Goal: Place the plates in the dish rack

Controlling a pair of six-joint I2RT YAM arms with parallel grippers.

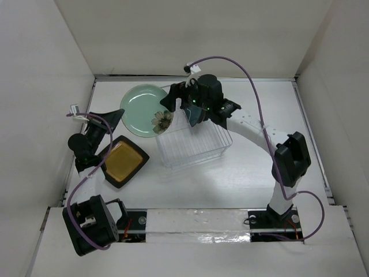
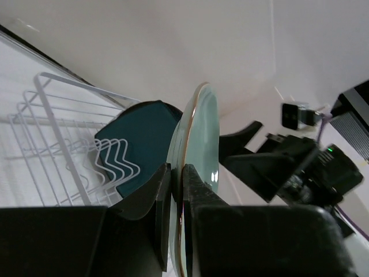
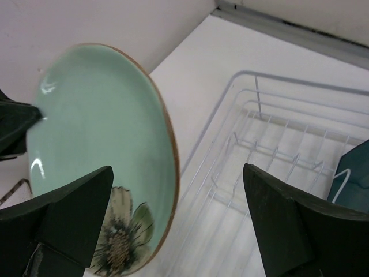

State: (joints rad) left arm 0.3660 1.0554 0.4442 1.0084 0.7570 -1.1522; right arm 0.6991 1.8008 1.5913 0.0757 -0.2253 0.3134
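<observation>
The green plate (image 1: 140,109) is in my left gripper outside the dish rack, so my right gripper should grab the plate's rack-side rim (image 1: 172,114) and stand the green plate next to the teal plate.
My left gripper (image 1: 117,117) is shut on the rim of the round pale green plate (image 1: 143,109), which has a flower pattern. The plate is tilted beside the far left corner of the white wire dish rack (image 1: 199,144). The left wrist view shows both fingers (image 2: 199,190) pinching the plate's edge (image 2: 202,133). My right gripper (image 1: 183,107) is open and empty over the rack's far left corner, with the green plate (image 3: 98,144) at its left finger. A dark teal plate (image 2: 144,135) stands in the rack (image 3: 277,144). The mustard-yellow square plate (image 1: 124,163) lies on the table.
White walls enclose the table on three sides. The right arm's purple cable arches over the far right. The left arm's base and cable are at the near left, close to the mustard plate.
</observation>
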